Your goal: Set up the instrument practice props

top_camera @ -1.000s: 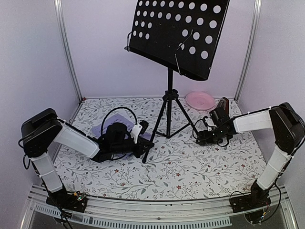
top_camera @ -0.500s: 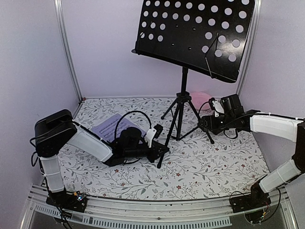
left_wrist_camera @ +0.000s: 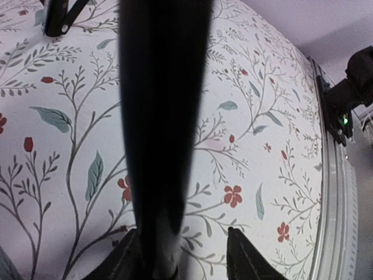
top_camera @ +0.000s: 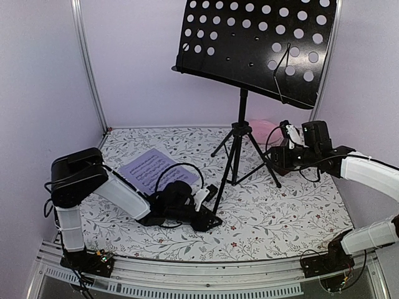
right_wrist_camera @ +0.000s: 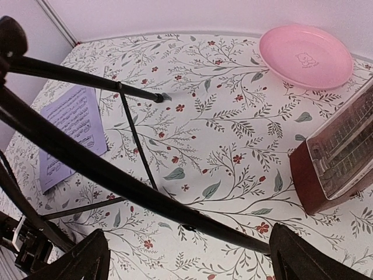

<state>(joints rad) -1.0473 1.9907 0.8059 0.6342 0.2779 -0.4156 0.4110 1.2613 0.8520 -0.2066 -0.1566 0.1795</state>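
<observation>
My right gripper needs to turn the stand square by its pole (top_camera: 242, 107), because the music stand's desk (top_camera: 255, 38) slants crooked while my left gripper is at a leg's foot.
The black perforated music stand desk (top_camera: 255, 43) stands upright on its tripod legs (top_camera: 234, 162) mid-table. My left gripper (top_camera: 211, 212) lies low at the foot of the near-left leg. In the left wrist view that leg (left_wrist_camera: 163, 116) runs between the gripper's (left_wrist_camera: 183, 254) spread fingers, against the left one, with a gap on the right. My right gripper (top_camera: 277, 163) is open by the right leg, which crosses between its (right_wrist_camera: 192, 256) wide-apart fingers (right_wrist_camera: 297, 251). Light purple sheet music (top_camera: 153, 168) lies flat on the left. The red-brown metronome (right_wrist_camera: 338, 157) stands behind the right gripper, mostly hidden by it in the top view.
A pink plate (right_wrist_camera: 306, 55) sits at the back right, partly hidden behind the stand in the top view (top_camera: 265, 128). Metal frame posts (top_camera: 87, 68) stand at the back corners. The floral cloth (top_camera: 280, 212) covers the table.
The stand has shifted right, most of it in the first half second. My left gripper moved right and nearer with the leg, uncovering the sheet music. My right gripper rose.
</observation>
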